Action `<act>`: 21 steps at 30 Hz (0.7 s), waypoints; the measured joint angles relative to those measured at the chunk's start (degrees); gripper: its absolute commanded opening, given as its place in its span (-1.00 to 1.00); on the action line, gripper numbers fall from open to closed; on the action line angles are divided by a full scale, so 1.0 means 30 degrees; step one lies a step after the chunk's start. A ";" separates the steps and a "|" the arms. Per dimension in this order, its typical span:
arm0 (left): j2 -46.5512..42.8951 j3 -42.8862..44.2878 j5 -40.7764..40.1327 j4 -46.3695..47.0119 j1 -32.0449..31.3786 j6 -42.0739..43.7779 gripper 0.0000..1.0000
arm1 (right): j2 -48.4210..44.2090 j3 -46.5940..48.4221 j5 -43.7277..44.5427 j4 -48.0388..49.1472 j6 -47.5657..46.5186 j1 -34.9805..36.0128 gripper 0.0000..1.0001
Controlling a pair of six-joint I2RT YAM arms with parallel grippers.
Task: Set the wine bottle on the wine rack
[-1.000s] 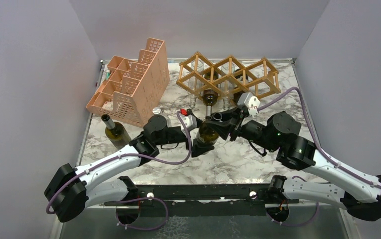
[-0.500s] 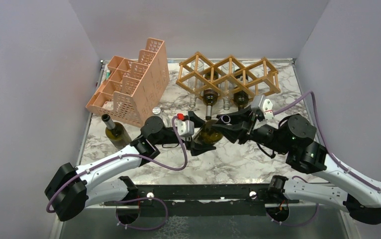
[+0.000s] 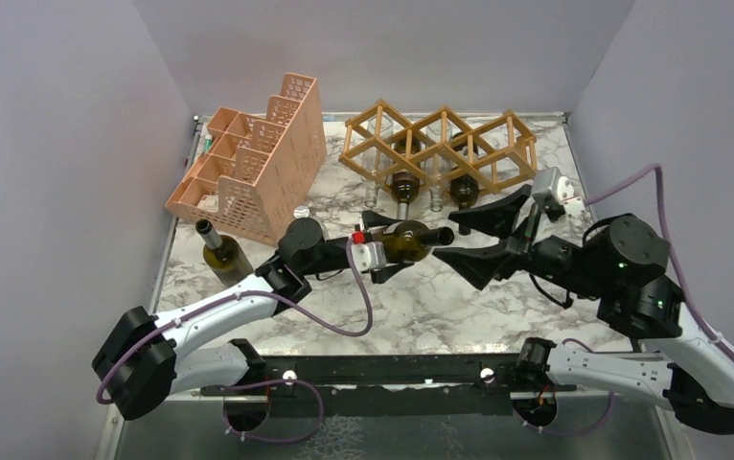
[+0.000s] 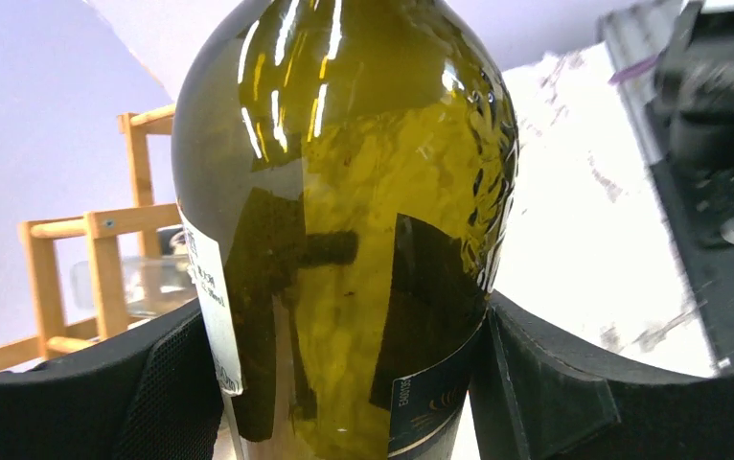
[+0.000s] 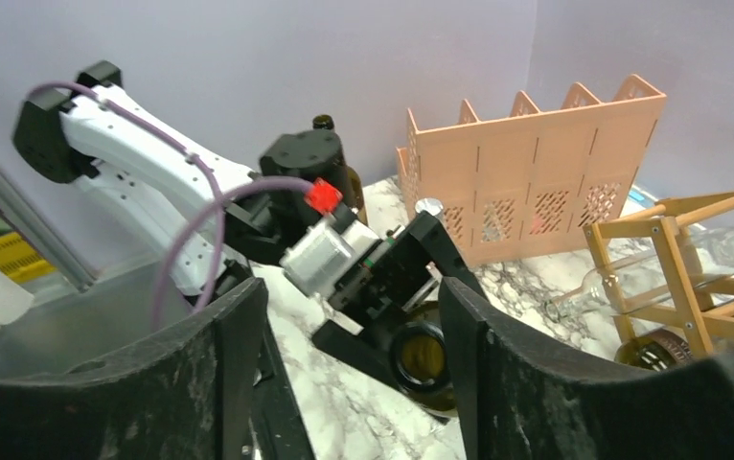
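Observation:
I should turn the base of the wine bottle (image 3: 407, 240) toward the rack and give my right gripper the neck (image 3: 437, 236), because the wine bottle lies crosswise to the rack in my left gripper.
My left gripper (image 3: 389, 247) is shut on the body of a green wine bottle (image 3: 411, 239) and holds it level above the table, neck pointing right. In the left wrist view the bottle (image 4: 344, 211) fills the gap between both black fingers (image 4: 555, 383). My right gripper (image 3: 467, 237) is open and empty, just right of the bottle's mouth. In the right wrist view the mouth (image 5: 421, 355) shows between its spread fingers (image 5: 526, 374). The golden-brown wooden wine rack (image 3: 440, 142) stands at the back and holds two dark bottles (image 3: 403, 186).
A pink perforated organizer (image 3: 248, 168) stands at the back left. Another green bottle (image 3: 219, 253) stands upright in front of it. Clear glass bottles (image 3: 433, 198) lie in the rack. Grey walls close in on three sides.
My right gripper has opened, let go of the bottle's neck and drawn back to the right. My left gripper has tipped the bottle over until it lies level, neck to the right.

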 measured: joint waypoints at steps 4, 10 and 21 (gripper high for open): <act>0.0597 0.0306 -0.0481 -0.0743 0.0073 0.3257 -1.00 | -0.0211 0.1231 0.0947 -0.1319 0.0794 0.0029 0.54; 0.0984 0.1545 -0.0794 -0.1610 0.0073 0.8072 -1.00 | -0.0182 0.2280 0.2900 -0.3512 0.1676 0.0029 0.54; 0.1734 0.4444 -0.1916 -0.3089 0.0073 1.5569 -1.00 | 0.0546 0.3854 0.5457 -0.9602 0.4051 0.0029 0.54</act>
